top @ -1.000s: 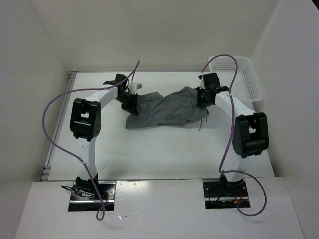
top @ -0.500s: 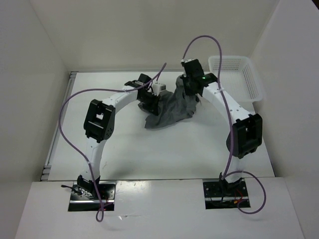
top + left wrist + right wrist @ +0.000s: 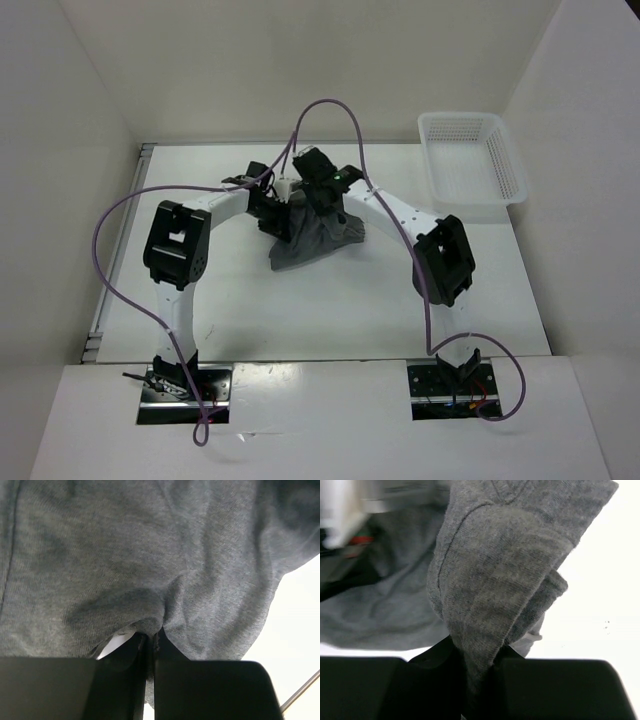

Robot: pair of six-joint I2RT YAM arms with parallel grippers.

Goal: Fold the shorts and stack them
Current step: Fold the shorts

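Observation:
The robot should set the shorts down and open both grippers before its left gripper works the cloth, because the shorts hang bunched between its close grippers.
The grey shorts hang bunched between the two grippers over the middle of the table's far half. My left gripper is shut on a fold of the shorts, the cloth pinched between its black fingers. My right gripper is shut on another fold of the shorts, which drapes out from between its fingers. The two grippers are close together, nearly touching. The drawstring is partly in view.
A white plastic mesh basket stands at the table's back right corner. White walls close in the table at the back and both sides. Purple cables loop above both arms.
The right gripper has swung far left with its end of the shorts, up to the left gripper. The shorts went from spread wide to a bunched hanging clump.

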